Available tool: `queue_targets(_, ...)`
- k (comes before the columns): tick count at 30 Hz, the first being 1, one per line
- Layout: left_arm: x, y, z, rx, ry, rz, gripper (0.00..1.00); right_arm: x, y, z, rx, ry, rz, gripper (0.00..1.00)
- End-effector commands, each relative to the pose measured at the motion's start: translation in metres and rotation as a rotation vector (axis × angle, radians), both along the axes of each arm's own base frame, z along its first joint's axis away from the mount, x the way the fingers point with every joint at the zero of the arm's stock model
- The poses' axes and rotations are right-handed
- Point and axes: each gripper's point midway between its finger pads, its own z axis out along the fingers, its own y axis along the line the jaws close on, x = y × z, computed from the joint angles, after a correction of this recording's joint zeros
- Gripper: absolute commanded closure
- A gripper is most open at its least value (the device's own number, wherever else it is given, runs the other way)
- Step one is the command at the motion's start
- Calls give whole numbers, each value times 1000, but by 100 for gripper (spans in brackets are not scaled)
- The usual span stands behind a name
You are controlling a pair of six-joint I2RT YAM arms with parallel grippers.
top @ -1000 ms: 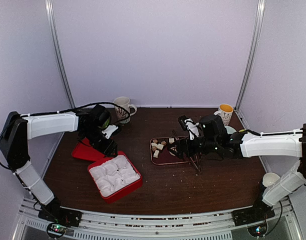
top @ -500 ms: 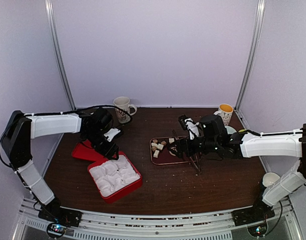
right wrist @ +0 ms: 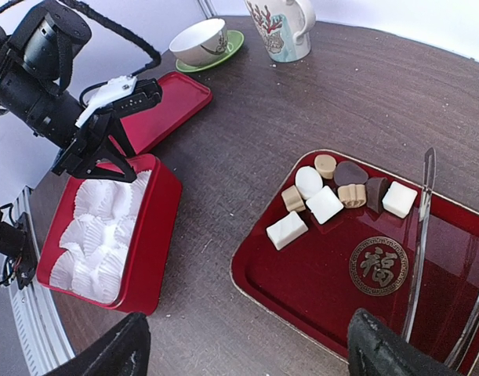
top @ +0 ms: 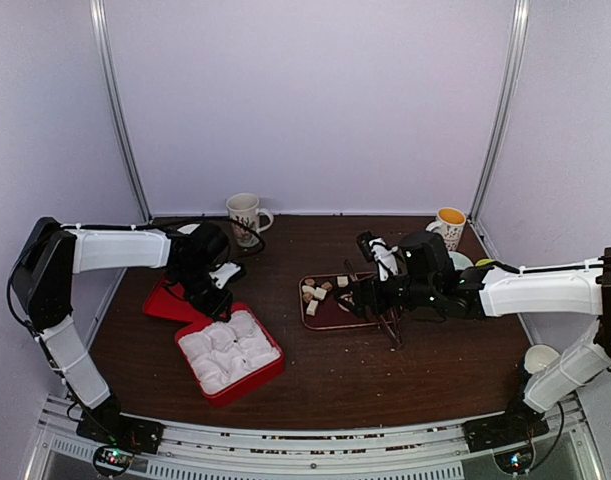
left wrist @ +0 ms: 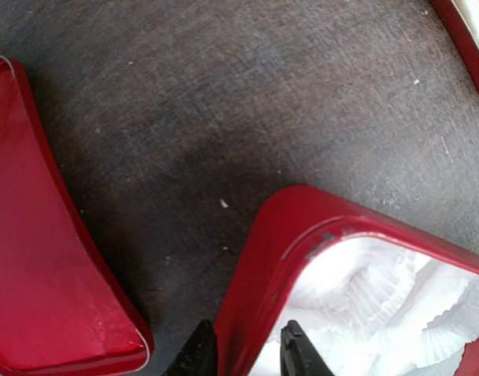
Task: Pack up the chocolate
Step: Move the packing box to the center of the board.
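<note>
The red box (top: 230,352) is crooked to the tray. Next, my left gripper turns it square (top: 285,318) next to the tray and then grabs the box's side by the lid.
The chocolate (top: 316,292) (right wrist: 334,193) is a cluster of several small white, tan and brown pieces at the far-left end of a dark red tray (top: 343,318) (right wrist: 302,294). My right gripper (top: 358,297) (right wrist: 251,348) hovers open over the tray's near edge with nothing between its fingers. The red box (top: 257,380) (left wrist: 263,266) (right wrist: 157,235) holds white paper cups. My left gripper (top: 217,298) (left wrist: 248,356) (right wrist: 102,166) stands at the box's far-right corner. One finger is outside the wall and one inside, closed in on it.
The red lid (top: 165,303) (left wrist: 43,258) (right wrist: 165,110) lies left of the box. Metal tongs (top: 386,325) (right wrist: 424,227) rest on the tray's right side. A patterned mug (top: 245,215) (right wrist: 280,23), a bowl on a green saucer (right wrist: 201,43) and a yellow-filled mug (top: 450,225) stand at the back.
My left gripper has moved right and down onto the box's far wall near the far-right corner and its jaws have narrowed around the wall. The right arm has not moved.
</note>
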Motion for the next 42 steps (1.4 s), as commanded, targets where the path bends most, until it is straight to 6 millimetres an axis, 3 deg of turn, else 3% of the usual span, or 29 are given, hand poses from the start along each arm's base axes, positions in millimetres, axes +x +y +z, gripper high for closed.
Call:
queue_targets(1, 18, -5, 5, -3, -63, 43, 72, 4, -6, 8, 11, -34, -28, 12)
queue_targets(6, 29, -3, 5, -2, -94, 131, 84, 5, -7, 7, 8, -37, -34, 12)
queue_targets(19, 55, 13, 3, -46, -120, 432, 97, 4, -11, 5, -4, -43, -40, 12)
queue_targets(25, 65, 20, 1, -85, -131, 547, 95, 2, -11, 7, 0, -55, -33, 12)
queue_targets(37, 86, 18, 13, -168, -200, 672, 92, 18, -6, 38, 46, -160, -65, 8)
queue_targets(42, 87, 10, 21, -227, -203, 661, 78, 22, -13, 38, 21, -170, -100, 6)
